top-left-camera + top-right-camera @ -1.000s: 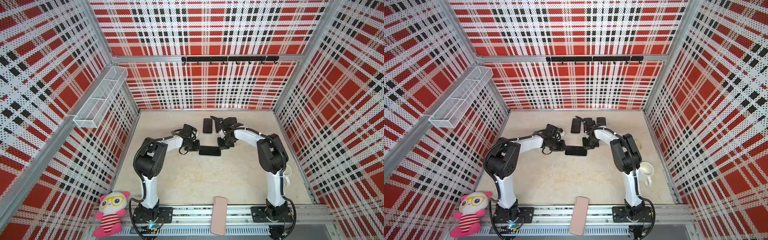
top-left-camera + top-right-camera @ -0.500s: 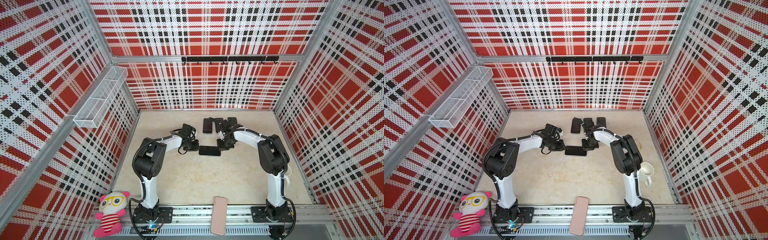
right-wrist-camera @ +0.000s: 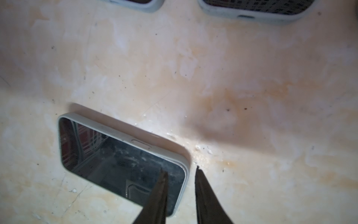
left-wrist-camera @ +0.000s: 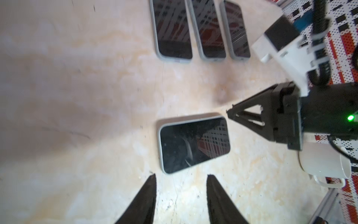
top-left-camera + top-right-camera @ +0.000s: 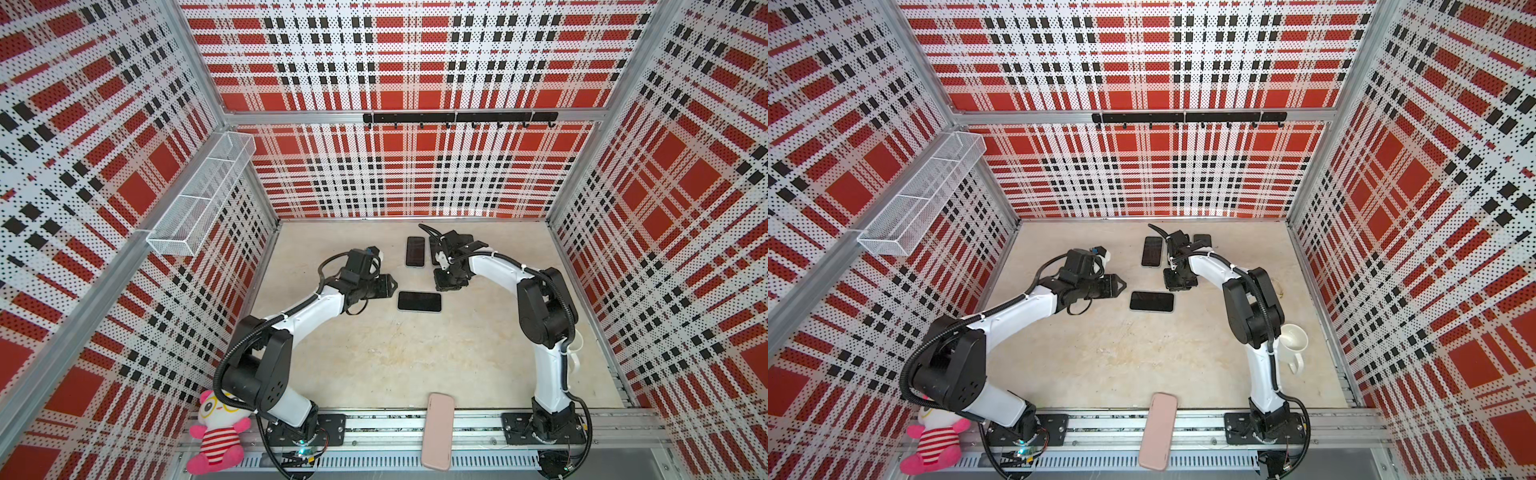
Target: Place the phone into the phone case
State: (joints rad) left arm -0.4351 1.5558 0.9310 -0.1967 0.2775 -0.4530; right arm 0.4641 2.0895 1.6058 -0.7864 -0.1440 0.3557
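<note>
My left gripper is to grip the phone point(image 5: 1152, 301) by its long sides point(image 5: 1152, 310), but the phone lies crosswise to the row of cased phones at the back, so I should first turn it lengthwise.
The phone point(image 5: 419, 301) point(image 5: 1151, 301) lies flat, screen up, in mid-table, seated inside a pale grey phone case whose rim point(image 3: 135, 141) frames the dark screen point(image 4: 193, 142). My left gripper point(image 5: 392, 286) point(image 4: 181, 175) hovers just off the phone's left end, open, with bare table between its fingers. My right gripper point(image 5: 446, 286) point(image 3: 179, 169) is at the phone's far right corner, open by a narrow gap. In the right wrist view one fingertip point(image 3: 161, 174) shows over the screen and the other lies just past the case's corner. Neither gripper holds anything.
Further cased phones point(image 4: 172, 29) point(image 4: 207, 29) point(image 4: 235, 29) lie side by side at the back, partly under my right arm in both top views. A white mug point(image 5: 1292, 338) stands right of the right arm. A pink slab point(image 5: 437, 430) rests on the front rail, a plush toy point(image 5: 218, 436) at front left.
Both grippers' jaws have spread apart from a shut state. The left gripper has drawn back a little from the phone's end. The phone has not moved.
</note>
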